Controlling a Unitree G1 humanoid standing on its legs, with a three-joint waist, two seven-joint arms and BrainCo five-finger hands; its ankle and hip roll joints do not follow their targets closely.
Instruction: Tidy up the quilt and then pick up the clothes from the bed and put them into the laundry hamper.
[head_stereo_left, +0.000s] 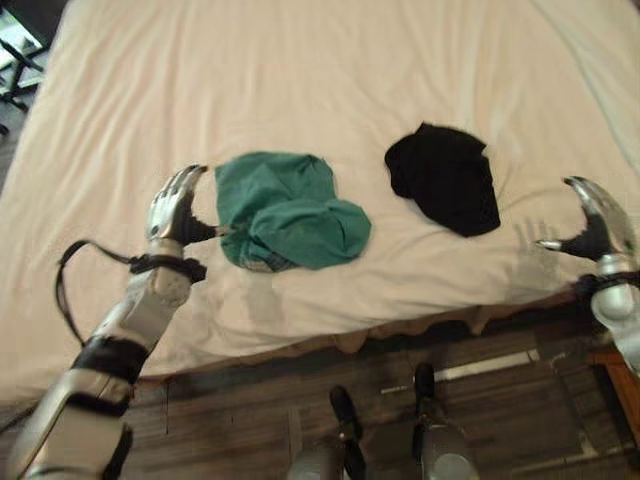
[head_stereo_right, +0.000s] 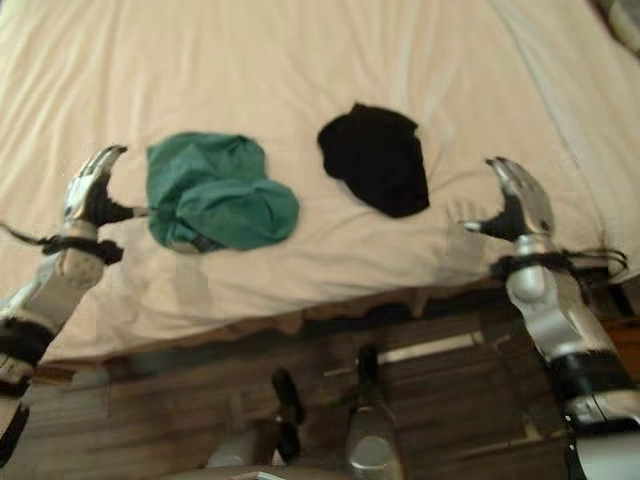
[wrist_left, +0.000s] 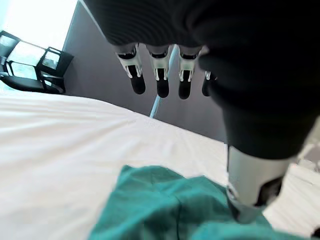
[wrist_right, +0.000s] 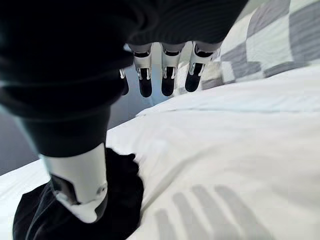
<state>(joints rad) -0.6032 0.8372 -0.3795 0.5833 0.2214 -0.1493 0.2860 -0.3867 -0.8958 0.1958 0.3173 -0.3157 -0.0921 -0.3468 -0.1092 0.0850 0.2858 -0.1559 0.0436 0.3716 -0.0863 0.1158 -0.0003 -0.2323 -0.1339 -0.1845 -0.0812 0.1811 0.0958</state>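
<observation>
The black garment (head_stereo_left: 440, 178) lies bunched in a compact patch (head_stereo_left: 462, 196), so it will hang as a short, limp bundle when the robot lifts and carries it.
A crumpled green garment (head_stereo_left: 290, 213) lies near the front edge of the bed, on the cream quilt (head_stereo_left: 300, 70). A black garment (head_stereo_left: 447, 177) lies to its right. My left hand (head_stereo_left: 176, 208) hovers just left of the green garment (wrist_left: 165, 210), open, its thumb pointing at the cloth and its fingers (wrist_left: 159, 80) straight. My right hand (head_stereo_right: 520, 200) hangs above the quilt to the right of the black garment (wrist_right: 75, 210), open and holding nothing, its fingers (wrist_right: 167, 75) straight.
The quilt lies spread flat, with light wrinkles. The bed's front edge (head_stereo_left: 400, 325) runs across below the garments, with dark wooden floor (head_stereo_left: 250, 420) beneath. A black chair (wrist_left: 30, 70) stands past the bed's far left corner. A checked pillow (wrist_right: 285, 45) lies at the bed's right.
</observation>
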